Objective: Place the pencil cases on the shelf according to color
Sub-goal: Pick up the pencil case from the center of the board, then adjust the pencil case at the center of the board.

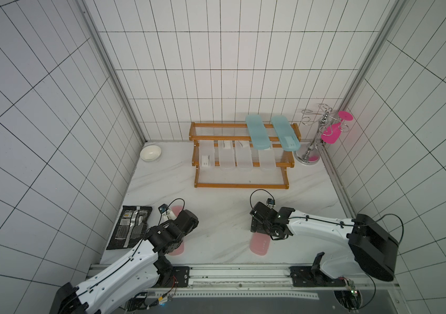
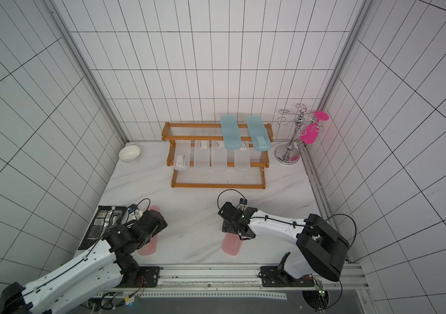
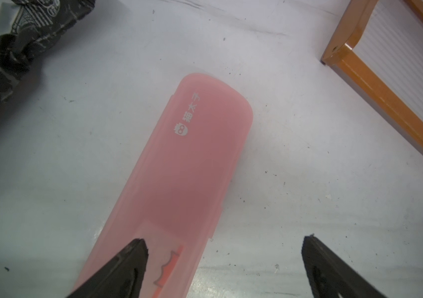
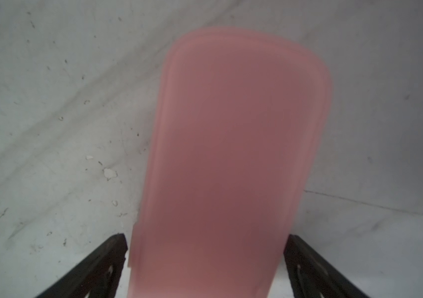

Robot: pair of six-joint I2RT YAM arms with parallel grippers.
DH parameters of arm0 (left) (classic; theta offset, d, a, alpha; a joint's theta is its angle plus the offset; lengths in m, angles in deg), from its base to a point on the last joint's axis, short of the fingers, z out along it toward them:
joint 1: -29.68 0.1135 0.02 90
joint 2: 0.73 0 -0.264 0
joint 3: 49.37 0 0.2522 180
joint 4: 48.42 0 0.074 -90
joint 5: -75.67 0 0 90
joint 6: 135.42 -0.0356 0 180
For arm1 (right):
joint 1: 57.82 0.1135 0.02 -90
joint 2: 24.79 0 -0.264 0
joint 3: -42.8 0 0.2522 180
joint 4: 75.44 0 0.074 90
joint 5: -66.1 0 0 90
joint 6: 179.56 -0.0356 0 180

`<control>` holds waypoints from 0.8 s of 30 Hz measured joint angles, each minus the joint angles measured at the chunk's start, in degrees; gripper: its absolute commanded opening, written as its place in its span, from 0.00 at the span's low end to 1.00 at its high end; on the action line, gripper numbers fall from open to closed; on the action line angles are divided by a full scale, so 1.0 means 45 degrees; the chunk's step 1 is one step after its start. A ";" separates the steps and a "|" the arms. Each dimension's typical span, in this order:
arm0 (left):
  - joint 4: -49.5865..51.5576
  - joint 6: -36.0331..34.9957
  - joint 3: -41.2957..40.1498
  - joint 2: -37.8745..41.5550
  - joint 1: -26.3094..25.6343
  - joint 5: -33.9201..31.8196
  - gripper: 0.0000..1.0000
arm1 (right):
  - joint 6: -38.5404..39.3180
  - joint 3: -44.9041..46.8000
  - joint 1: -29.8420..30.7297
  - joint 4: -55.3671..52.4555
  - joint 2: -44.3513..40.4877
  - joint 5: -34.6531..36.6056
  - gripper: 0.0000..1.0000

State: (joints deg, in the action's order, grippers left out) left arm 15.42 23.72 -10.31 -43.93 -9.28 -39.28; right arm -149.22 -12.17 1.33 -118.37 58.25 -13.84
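Note:
Next, I move my left gripper outward because it has the pink case slanting under one finger. It should then straddle the case's sides before it moves the case toward the middle.
Two pink pencil cases lie flat on the white table near its front edge. My left gripper is open over the left pink case: one finger is above the case, the other stands over bare table beside it. My right gripper is open and straddles the right pink case, a finger on each side. The shelf stands at the back. Two teal cases lie on its top tier, and several frosted clear cases on its middle tier. Its bottom tier holds nothing.
A black foil packet lies left of the left arm. A white bowl sits at the back left. At the back right corner stands a chrome wire stand holding a pink glass. Tiled walls enclose three sides.

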 measured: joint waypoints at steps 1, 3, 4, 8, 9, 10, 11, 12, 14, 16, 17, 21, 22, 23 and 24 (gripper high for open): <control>-0.0044 -0.0097 -0.0087 -0.0136 0.0189 0.0141 0.97 | 0.0170 -0.0160 -0.0024 -0.0053 0.0194 0.0015 0.99; -0.0078 -0.0248 -0.0199 -0.0447 0.0520 0.0413 0.98 | 0.0447 -0.0442 -0.0068 -0.0053 0.0525 0.0029 0.99; -0.0083 -0.0316 -0.0219 -0.0636 0.0665 0.0534 0.98 | 0.0573 -0.0588 -0.0073 -0.0058 0.0690 0.0049 0.99; -0.0209 -0.0554 -0.0228 -0.0933 0.0947 0.0777 0.98 | 0.1112 -0.1044 -0.0073 -0.0039 0.1190 0.0058 0.99; -0.0311 -0.0636 -0.0228 -0.0991 0.1039 0.0865 0.98 | 0.1234 -0.1175 -0.0073 -0.0044 0.1307 0.0058 0.99; -0.0432 -0.0733 -0.0228 -0.1078 0.1151 0.0947 0.98 | 0.1384 -0.1273 -0.0073 -0.0029 0.1409 0.0063 0.99; -0.0573 -0.0821 -0.0233 -0.1195 0.1253 0.1030 0.97 | 0.1549 -0.1394 -0.0073 -0.0029 0.1501 0.0078 0.99; -0.0680 -0.0918 -0.0238 -0.1336 0.1316 0.1088 0.98 | 0.1656 -0.1481 -0.0073 -0.0034 0.1549 0.0102 0.99; -0.0996 -0.1171 -0.0233 -0.1710 0.1360 0.1098 0.97 | 0.1987 -0.1724 -0.0073 -0.0112 0.1593 0.0257 0.99; -0.1234 -0.1399 -0.0151 -0.2098 0.1365 0.1088 0.98 | 0.2273 -0.1933 -0.0073 -0.0185 0.1593 0.0461 0.99; -0.1336 -0.1506 -0.0053 -0.2399 0.1375 0.1083 0.98 | 0.2429 -0.2006 -0.0073 -0.0204 0.1593 0.0588 0.99; -0.1632 -0.2006 0.0423 -0.3614 0.1379 0.1088 0.98 | 0.2832 -0.2030 -0.0073 -0.0413 0.1370 0.0962 0.99; -0.1685 -0.2142 0.0588 -0.3954 0.1375 0.1098 0.98 | 0.2890 -0.2016 -0.0097 -0.0466 0.1175 0.1030 0.99; -0.1744 -0.2249 0.0763 -0.4289 0.1350 0.1107 0.98 | 0.2934 -0.2006 -0.0131 -0.0525 0.0942 0.1083 0.99; -0.1763 -0.2322 0.0918 -0.4575 0.1277 0.1103 0.98 | 0.2982 -0.1982 -0.0160 -0.0529 0.0709 0.1161 0.99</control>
State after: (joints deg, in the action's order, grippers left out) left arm 7.49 13.28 -6.17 -64.52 -3.53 -34.32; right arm -135.80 -21.09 0.61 -120.76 61.44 -8.61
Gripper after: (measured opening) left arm 0.976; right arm 0.991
